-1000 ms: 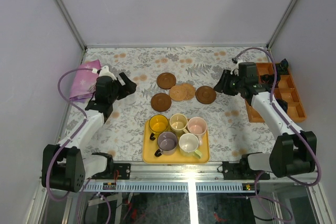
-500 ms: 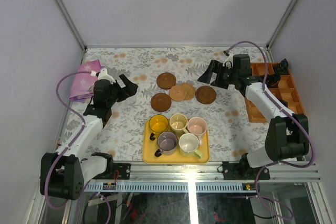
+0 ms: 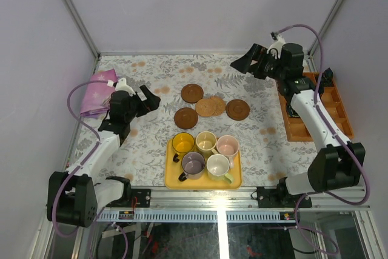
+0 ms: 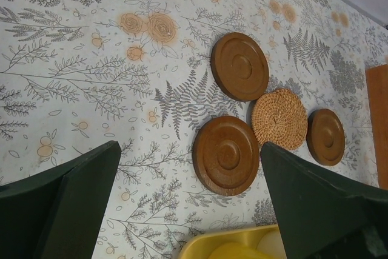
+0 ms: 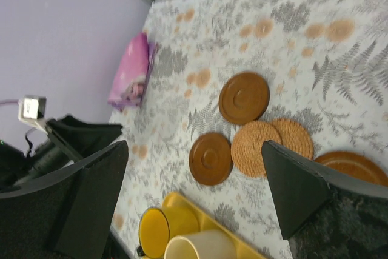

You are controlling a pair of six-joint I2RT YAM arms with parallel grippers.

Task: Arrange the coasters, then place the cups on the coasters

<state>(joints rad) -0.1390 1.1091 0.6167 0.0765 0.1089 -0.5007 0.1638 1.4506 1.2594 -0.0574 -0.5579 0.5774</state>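
Note:
My left gripper and my right gripper should first push the outer dark brown coasters apart, because the dark brown coasters crowd the overlapping woven coasters.
Five coasters lie mid-table: dark brown ones, and two overlapping tan woven ones. The cups stand on the yellow tray: yellow, pale green, pink, purple, cream. My left gripper hovers open left of the coasters; its wrist view has the near dark coaster ahead of the gripper. My right gripper is raised, open and empty, at the back right, looking down on the coasters past its own tips.
An orange divided tray lies along the right edge under the right arm. A pink packet rests at the left edge behind the left arm. White walls close in the table on three sides.
Both grippers have opened wide. The right arm has lifted and swung toward the back of the table, away from the coasters. The left arm has shifted only slightly.

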